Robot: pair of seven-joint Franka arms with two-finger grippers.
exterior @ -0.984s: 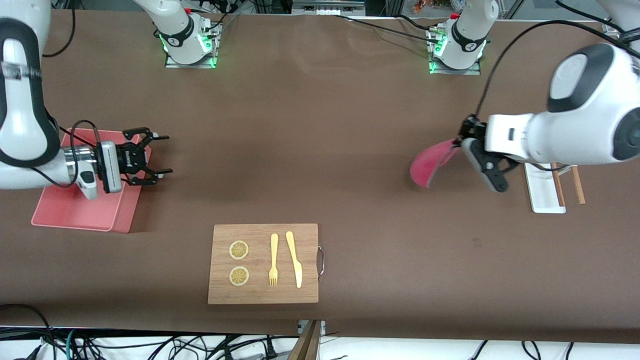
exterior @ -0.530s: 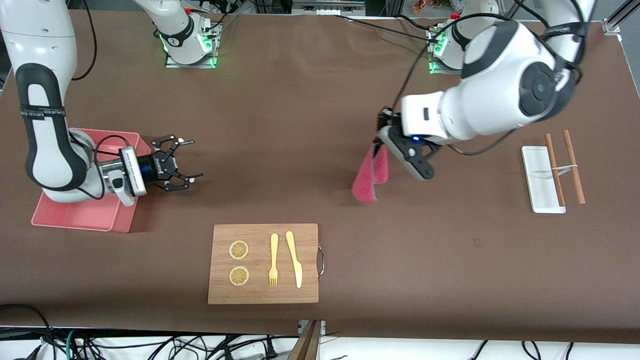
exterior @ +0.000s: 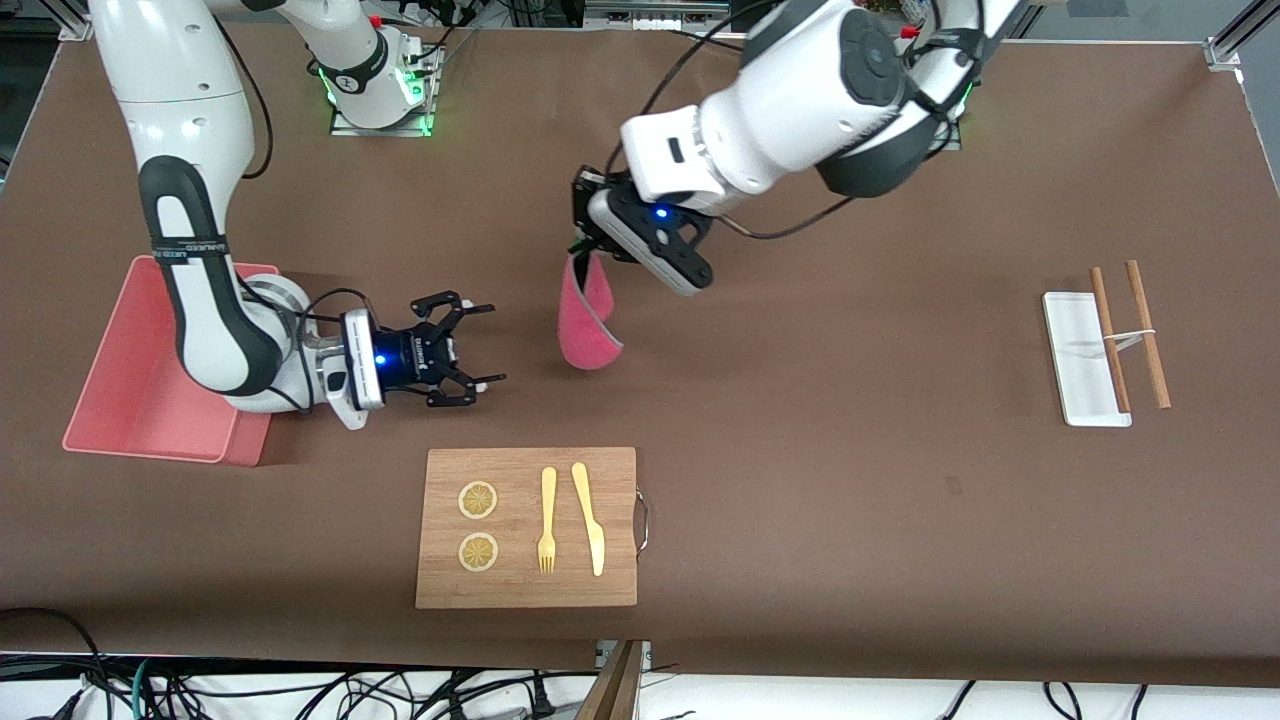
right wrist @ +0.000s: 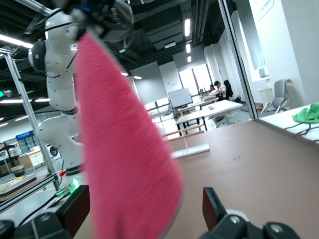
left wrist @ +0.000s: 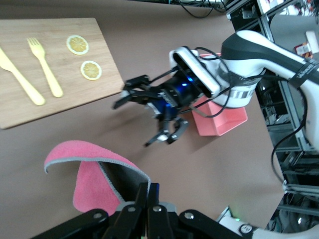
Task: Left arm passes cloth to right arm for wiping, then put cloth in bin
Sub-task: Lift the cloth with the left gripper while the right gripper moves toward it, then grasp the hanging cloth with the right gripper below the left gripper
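Observation:
The cloth's grey edge (exterior: 595, 314) curls around a doubled layer, so I expect the crimson-pink cloth (exterior: 585, 341) to stay folded like a small pad when I carry it with my right gripper.
The crimson-pink cloth (exterior: 585, 322) hangs folded from my left gripper (exterior: 582, 256), which is shut on its top edge over the middle of the table. In the left wrist view the cloth (left wrist: 92, 174) shows its grey underside just past the closed fingertips (left wrist: 148, 191). My right gripper (exterior: 492, 343) is open and level, pointing at the cloth from the bin's side, a short gap away. In the right wrist view the cloth (right wrist: 124, 149) hangs right before the wide-open gripper (right wrist: 144, 214). The salmon-pink bin (exterior: 130, 385) sits at the right arm's end and also shows in the left wrist view (left wrist: 222, 119).
A wooden cutting board (exterior: 527, 527) with a yellow fork, a yellow knife and two lemon slices lies nearer the front camera than both grippers. A white rack (exterior: 1078, 345) with two wooden bars raised above its base stands at the left arm's end.
My left arm has swung the cloth from the left arm's end to over the table's middle. My right gripper has moved off the bin toward the cloth, still open.

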